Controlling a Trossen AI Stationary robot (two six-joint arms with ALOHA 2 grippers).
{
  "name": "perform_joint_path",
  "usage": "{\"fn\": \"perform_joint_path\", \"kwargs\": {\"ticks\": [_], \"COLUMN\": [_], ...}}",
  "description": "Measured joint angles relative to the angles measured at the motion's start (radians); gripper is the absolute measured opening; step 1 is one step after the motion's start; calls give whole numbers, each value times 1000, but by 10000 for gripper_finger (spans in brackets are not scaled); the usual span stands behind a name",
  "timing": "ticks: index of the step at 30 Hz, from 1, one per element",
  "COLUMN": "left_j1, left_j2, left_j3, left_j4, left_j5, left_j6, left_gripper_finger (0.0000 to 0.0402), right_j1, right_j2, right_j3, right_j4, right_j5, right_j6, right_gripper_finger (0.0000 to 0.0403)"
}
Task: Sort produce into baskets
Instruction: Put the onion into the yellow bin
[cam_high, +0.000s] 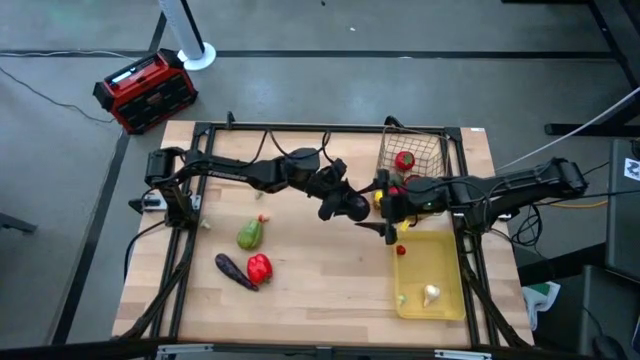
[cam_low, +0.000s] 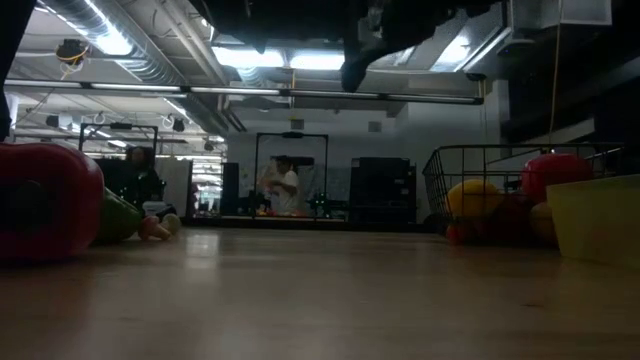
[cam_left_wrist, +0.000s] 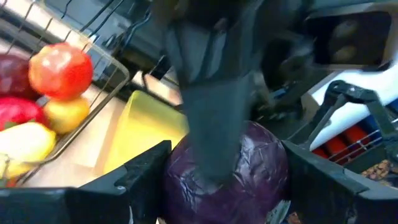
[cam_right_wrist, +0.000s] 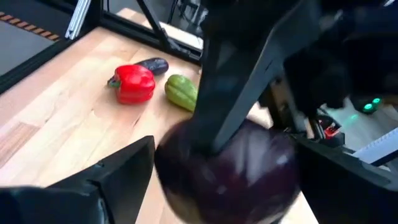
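Next, I open my left gripper and move it back before my right gripper carries the onion into the yellow tray (cam_high: 428, 272), because both grippers are around the purple onion (cam_right_wrist: 242, 171).
A round purple onion (cam_left_wrist: 249, 174) is held above the table's middle, just left of the wire basket (cam_high: 415, 160) and the yellow tray (cam_high: 445, 270). My left gripper (cam_high: 350, 208) and my right gripper (cam_high: 388, 215) meet there, each with its fingers around the onion. The onion also shows in the right wrist view (cam_right_wrist: 249, 168). The basket holds red and yellow fruit (cam_left_wrist: 59, 68). A white garlic (cam_high: 432, 293) and a small red piece (cam_high: 401, 250) lie in the tray. A green vegetable (cam_high: 250, 235), a red pepper (cam_high: 259, 267) and a dark eggplant (cam_high: 235, 270) lie on the table at the left. My left gripper has the onion between its two fingers (cam_left_wrist: 146, 177), which meet its two opposite sides (cam_left_wrist: 174, 180). The onion is lifted clear of the table. My right gripper has the same onion between its two fingers (cam_right_wrist: 134, 174), on two other sides (cam_right_wrist: 165, 174); one of these fingers (cam_left_wrist: 214, 124) lies across the onion's face toward the left wrist.
A red-and-black box (cam_high: 145, 90) stands on the floor beyond the table's far left corner. A small orange piece (cam_high: 262, 217) lies by the green vegetable. Bare wood (cam_high: 330, 280) lies between the left produce and the tray. People show in the room behind (cam_low: 285, 185).
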Motion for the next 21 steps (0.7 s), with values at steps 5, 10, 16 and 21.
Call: {"fn": "perform_joint_path", "kwargs": {"ticks": [5,10,16,21], "left_j1": [-11,-14,-12,-12], "left_j2": [0,0,0,0], "left_j3": [0,0,0,0], "left_j4": [28,27,24,20], "left_j5": [-1,-8,-8,-9], "left_j6": [43,52,54,48], "left_gripper_finger": [275,289,294,295], "right_j1": [0,0,0,0], "right_j2": [10,14,14,15], "right_j3": [0,0,0,0], "right_j4": [-14,-14,-12,-12], "right_j5": [2,2,3,3], "right_j6": [0,0,-1,0], "right_gripper_finger": [351,309,276,292]}}
